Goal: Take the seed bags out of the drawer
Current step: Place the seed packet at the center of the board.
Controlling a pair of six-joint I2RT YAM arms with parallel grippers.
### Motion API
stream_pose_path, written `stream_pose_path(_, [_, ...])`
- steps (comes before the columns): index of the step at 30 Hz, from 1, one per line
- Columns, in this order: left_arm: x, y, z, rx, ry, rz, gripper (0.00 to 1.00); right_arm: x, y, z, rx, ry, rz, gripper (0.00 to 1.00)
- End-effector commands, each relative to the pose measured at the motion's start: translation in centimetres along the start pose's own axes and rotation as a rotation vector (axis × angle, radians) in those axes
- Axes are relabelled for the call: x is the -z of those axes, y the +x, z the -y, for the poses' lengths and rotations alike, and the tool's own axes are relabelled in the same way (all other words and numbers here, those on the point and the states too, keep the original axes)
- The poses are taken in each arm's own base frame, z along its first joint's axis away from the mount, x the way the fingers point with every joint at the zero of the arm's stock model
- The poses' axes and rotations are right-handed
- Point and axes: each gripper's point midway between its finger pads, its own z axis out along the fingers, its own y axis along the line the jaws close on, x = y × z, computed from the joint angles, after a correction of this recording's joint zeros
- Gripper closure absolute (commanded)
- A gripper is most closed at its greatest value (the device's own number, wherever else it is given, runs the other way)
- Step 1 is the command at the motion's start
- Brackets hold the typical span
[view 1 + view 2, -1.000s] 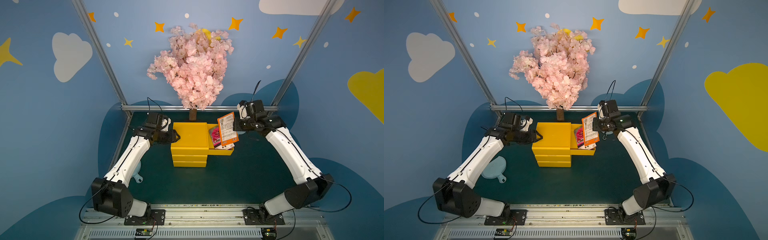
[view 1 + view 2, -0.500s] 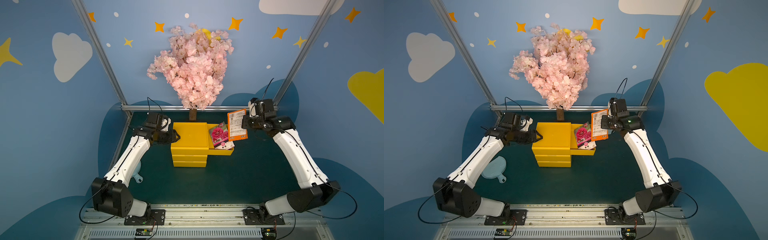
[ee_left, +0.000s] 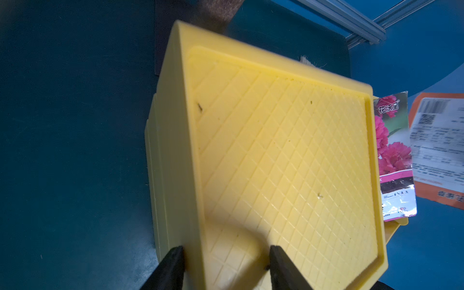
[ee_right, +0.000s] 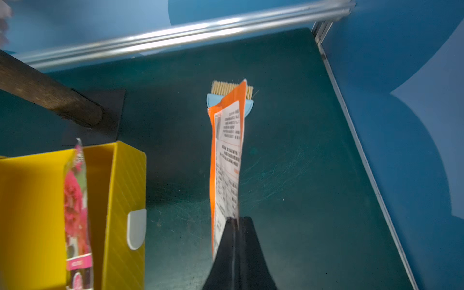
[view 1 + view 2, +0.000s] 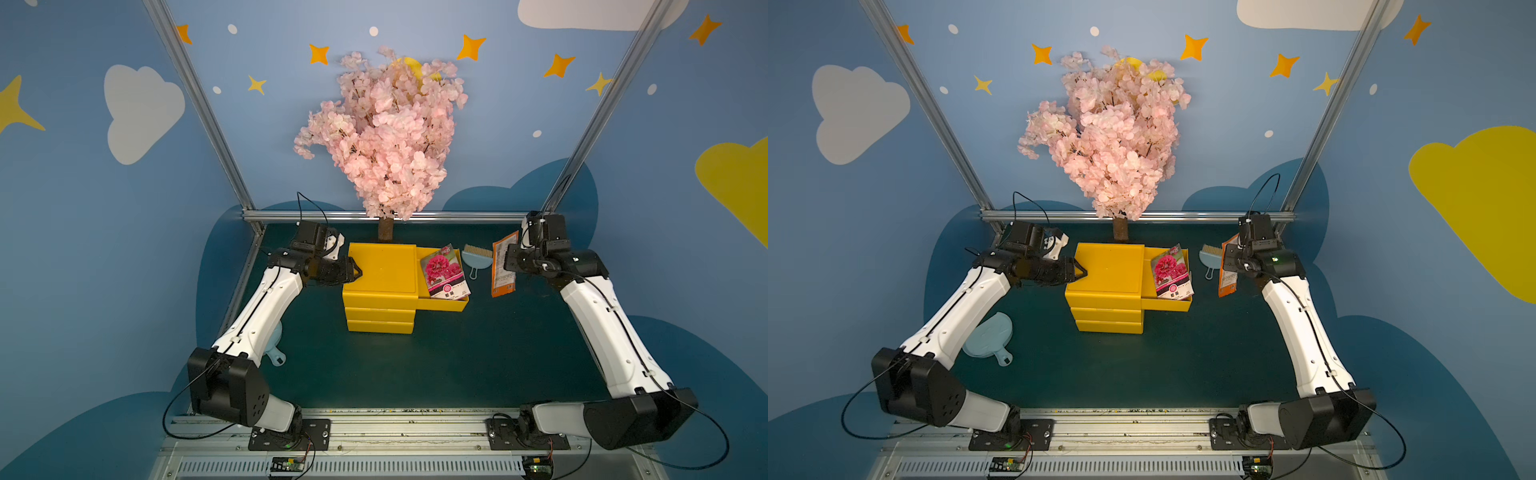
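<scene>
I should keep lowering the orange-backed seed bag with my right gripper to the free mat beside the drawer and let go there, as the bag hangs clear of the open drawer.
The yellow drawer cabinet stands mid-table with its top drawer pulled out to the right. A magenta-flower seed bag leans inside that drawer, also seen in the right wrist view. My right gripper is shut on an orange-backed seed bag, which hangs upright above the mat to the right of the drawer. The right wrist view shows its tips pinching that bag. My left gripper straddles and clamps the cabinet's left top edge.
A pale blue brush with tan bristles lies on the mat between the drawer and the held bag. A blue dustpan lies under my left arm. The pink blossom tree stands behind the cabinet, before the metal rail.
My right gripper has carried the orange seed bag rightward, from over the drawer to beyond its right end. The magenta bag stays in the drawer. The left arm has shifted slightly, nudging the cabinet.
</scene>
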Motion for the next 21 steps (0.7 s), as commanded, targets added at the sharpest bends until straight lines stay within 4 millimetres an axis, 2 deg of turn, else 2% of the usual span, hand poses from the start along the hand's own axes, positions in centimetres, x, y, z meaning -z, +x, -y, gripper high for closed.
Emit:
stream_pose_path(1, [-2.0, 2.3, -1.2, 0.015, -0.026, -0.109, 0.45, -1.9, 0.9, -0.8, -0.029, -0.078, -0.034, 1.00])
stream_pose_path(11, [-2.1, 2.5, -1.2, 0.010, -0.020, -0.112, 0.45, -9.3, 6.0, -2.0, -0.105, -0.227, -0.332, 1.00])
stream_pose_path(16, [-2.2, 2.3, -1.0, 0.007, -0.014, -0.112, 0.45, -11.8, 9.0, -3.3, -0.074, -0.320, -0.508, 1.00])
stream_pose_path(21, [-2.1, 2.3, -1.1, 0.001, -0.015, -0.112, 0.45, -14.0, 11.6, -1.5, -0.049, -0.206, -0.549, 1.00])
